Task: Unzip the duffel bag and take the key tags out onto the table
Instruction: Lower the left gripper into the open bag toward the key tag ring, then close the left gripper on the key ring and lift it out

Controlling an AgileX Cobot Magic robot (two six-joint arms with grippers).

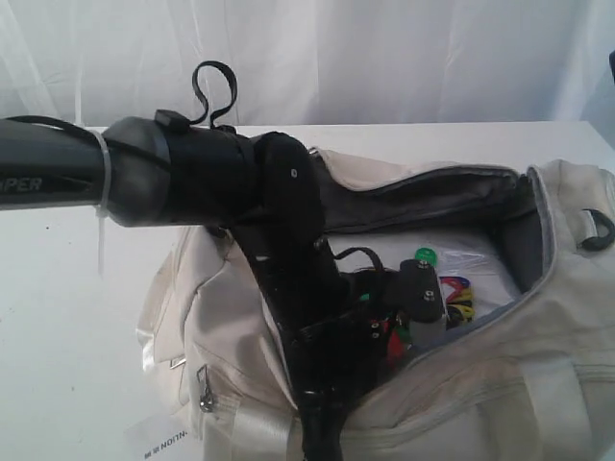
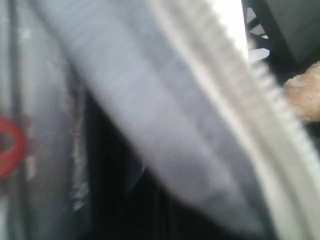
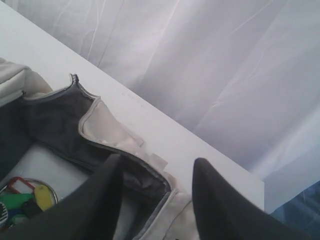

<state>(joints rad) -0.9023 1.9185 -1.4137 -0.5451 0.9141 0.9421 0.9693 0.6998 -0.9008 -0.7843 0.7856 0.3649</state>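
Observation:
My left gripper should lift clear, as the bag's zipper edge (image 2: 217, 100) crowds it beside the key tags. It should then come down through the bag's opening onto their ring (image 3: 51, 188).
The cream duffel bag (image 1: 500, 384) lies unzipped on the white table (image 1: 58, 317), its dark grey lining (image 1: 432, 197) showing. Inside it lie the coloured key tags (image 1: 456, 293), with a green one (image 1: 424, 254) uppermost. My left gripper (image 1: 411, 312) reaches down into the opening right beside the tags; its jaws are hidden among arm parts. The blurred left wrist view shows lining (image 2: 165, 130), the zipper edge (image 2: 270, 105) and a red tag (image 2: 6, 145). My right gripper (image 3: 157, 167) hangs open over the bag's end, holding nothing, with the key tags (image 3: 25, 197) off to its left.
A white curtain (image 1: 384, 58) hangs behind the table. A paper label (image 1: 159, 444) lies by the bag's near left corner. A black D-ring (image 1: 598, 229) sits at the bag's right end. The table's far edge (image 3: 165, 125) runs close behind the bag.

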